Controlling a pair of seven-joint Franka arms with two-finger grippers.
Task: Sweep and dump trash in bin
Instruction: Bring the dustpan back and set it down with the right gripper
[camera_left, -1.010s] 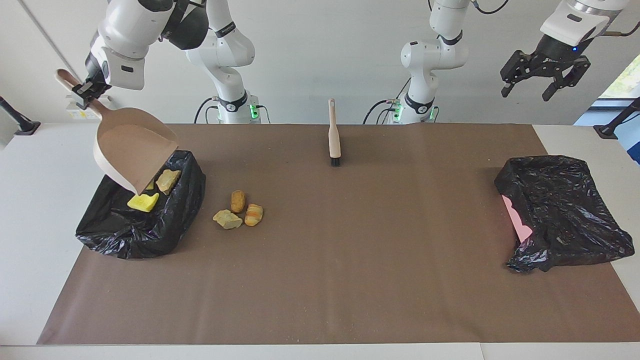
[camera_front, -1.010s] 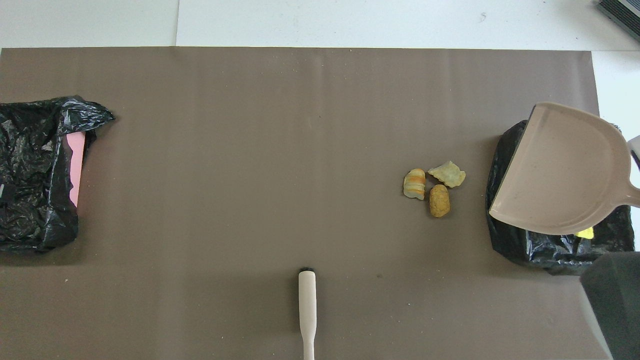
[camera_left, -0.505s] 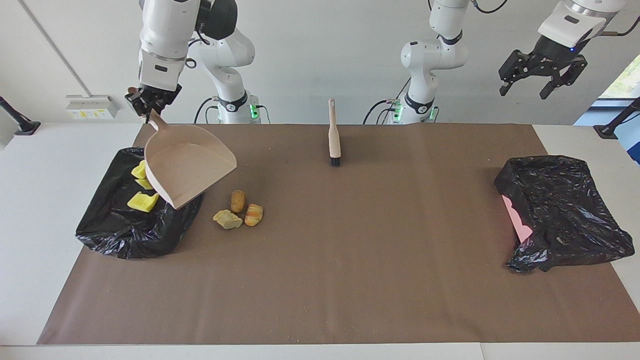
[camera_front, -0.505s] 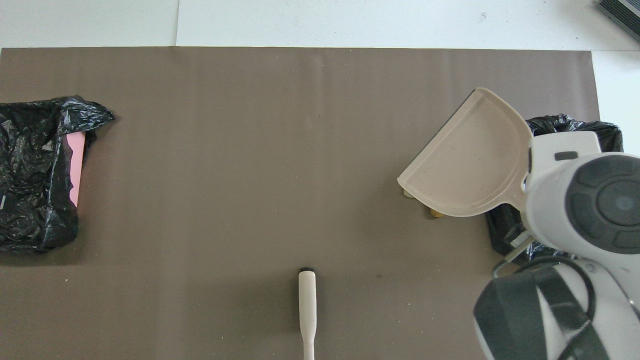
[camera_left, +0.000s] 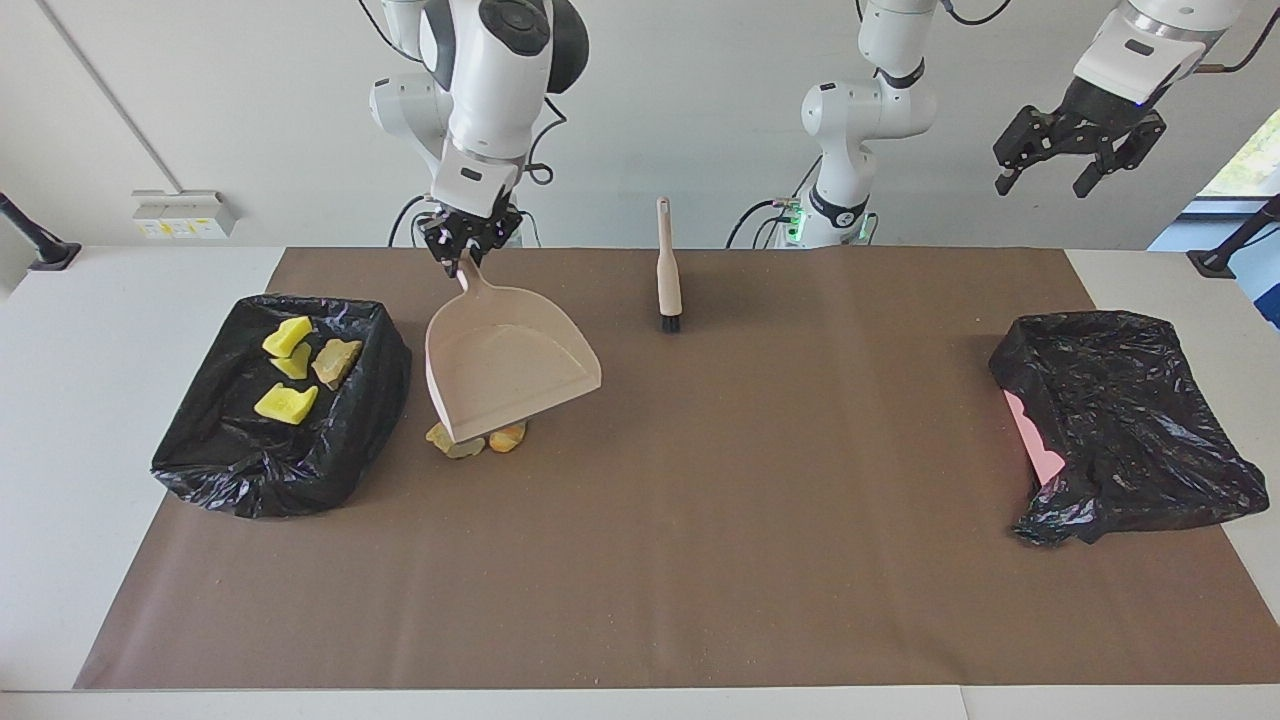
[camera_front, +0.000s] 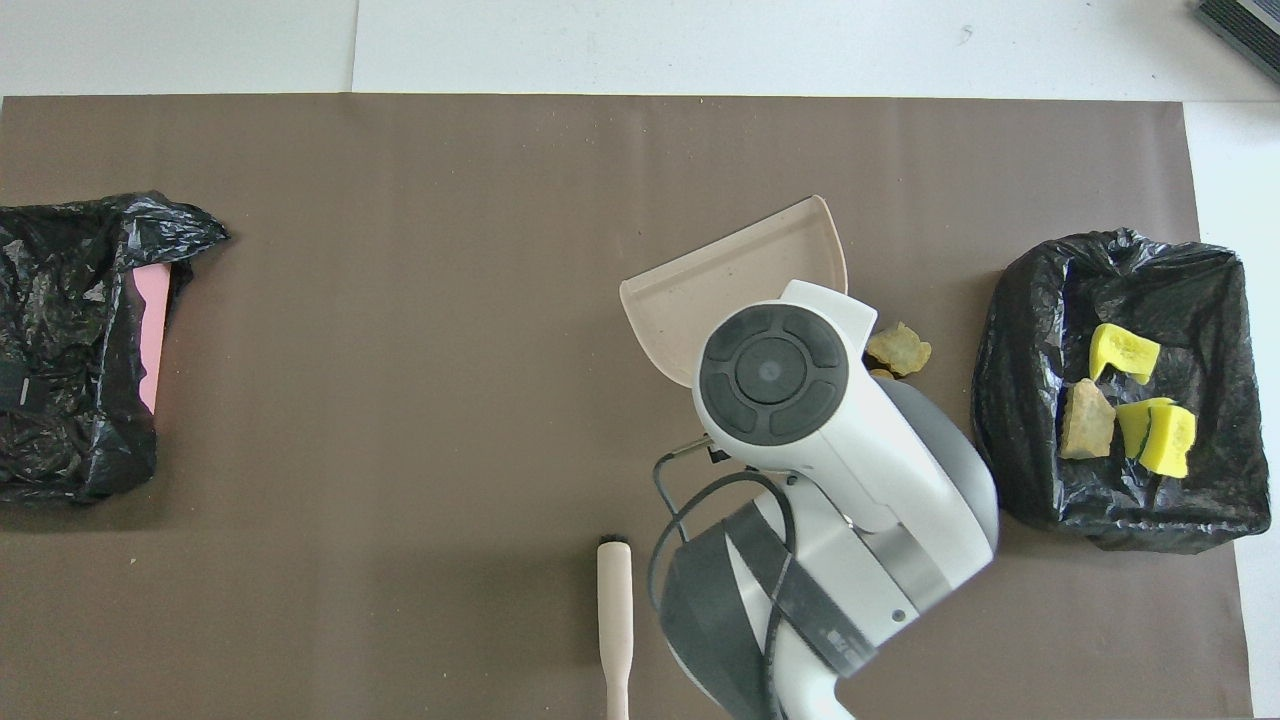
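My right gripper should keep carrying the pale pink dustpan (camera_left: 509, 349) to the mat (camera_left: 678, 466) beyond the brush until the dustpan lies flat there, because the dustpan is empty and the mat is clear.
My right gripper (camera_left: 465, 248) is shut on the handle of the pale pink dustpan (camera_left: 505, 370), held tilted in the air over the loose trash. Two scraps, a pale yellow-green one (camera_left: 452, 444) and an orange-tan one (camera_left: 508, 437), peek out under its front edge; one of them shows in the overhead view (camera_front: 898, 348). The bin (camera_left: 250, 470), lined with a black bag, stands toward the right arm's end and holds several scraps: yellow sponge chunks (camera_left: 285, 403) and a tan piece (camera_left: 335, 361). My left gripper (camera_left: 1045, 180) is open, empty and waits high over the left arm's end.
The beige-handled brush (camera_left: 667, 270) lies on the brown mat near the robots, midway between the arms; it also shows in the overhead view (camera_front: 614, 620). A second black-bagged bin (camera_left: 1130, 420) with a pink side stands at the left arm's end.
My right arm swung the emptied dustpan from over the bin toward the table's middle, over the three loose scraps. The scraps in the bin are now uncovered. The left gripper barely moved.
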